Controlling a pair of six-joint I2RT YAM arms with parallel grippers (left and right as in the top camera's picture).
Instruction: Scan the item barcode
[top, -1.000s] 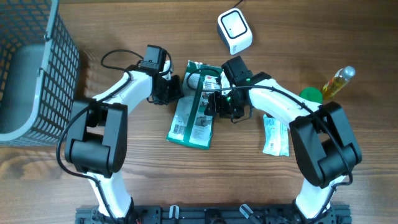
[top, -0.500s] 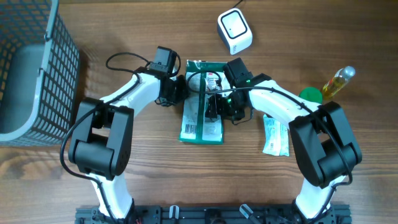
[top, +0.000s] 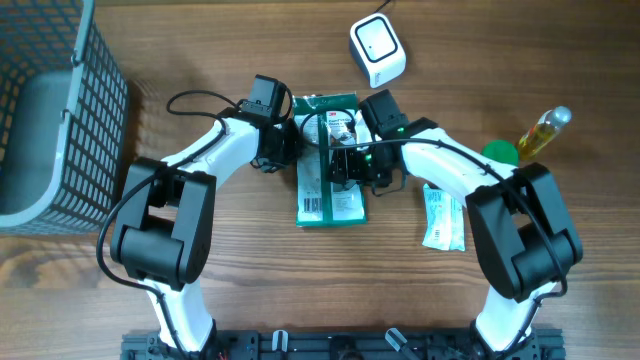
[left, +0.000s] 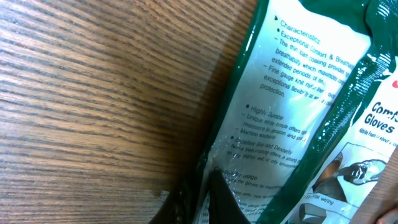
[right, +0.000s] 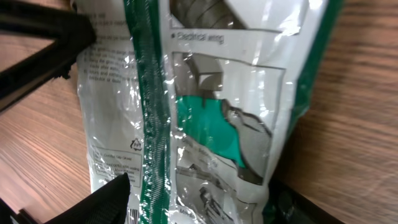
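The packet is lying flat, so my left gripper should hold its edge (top: 299, 176) steady while my right gripper pinches the half (top: 347, 202) next to the barcode and lifts it to the scanner.
The item, a green and white glove packet (top: 328, 160), lies flat on the wood table, its barcode (top: 313, 205) facing up near the front end. A white scanner (top: 377, 50) stands behind it, apart from it. My left gripper (top: 291, 146) is shut on the packet's left edge; in the left wrist view its dark fingertips (left: 217, 196) pinch the clear film of the packet (left: 292, 106). My right gripper (top: 347, 166) hangs over the packet's right half. In the right wrist view its fingers (right: 102, 202) stand wide apart, open, with the packet (right: 211, 124) between them.
A grey wire basket (top: 50, 100) fills the left side. At the right are a yellow bottle (top: 545, 130), a green lid (top: 500, 152) and a white sachet (top: 443, 215). Bare wood lies in front of the packet.
The packet has swung from tilted to straight and shifted right, drawn by my left gripper. My right gripper's jaws have widened around it.
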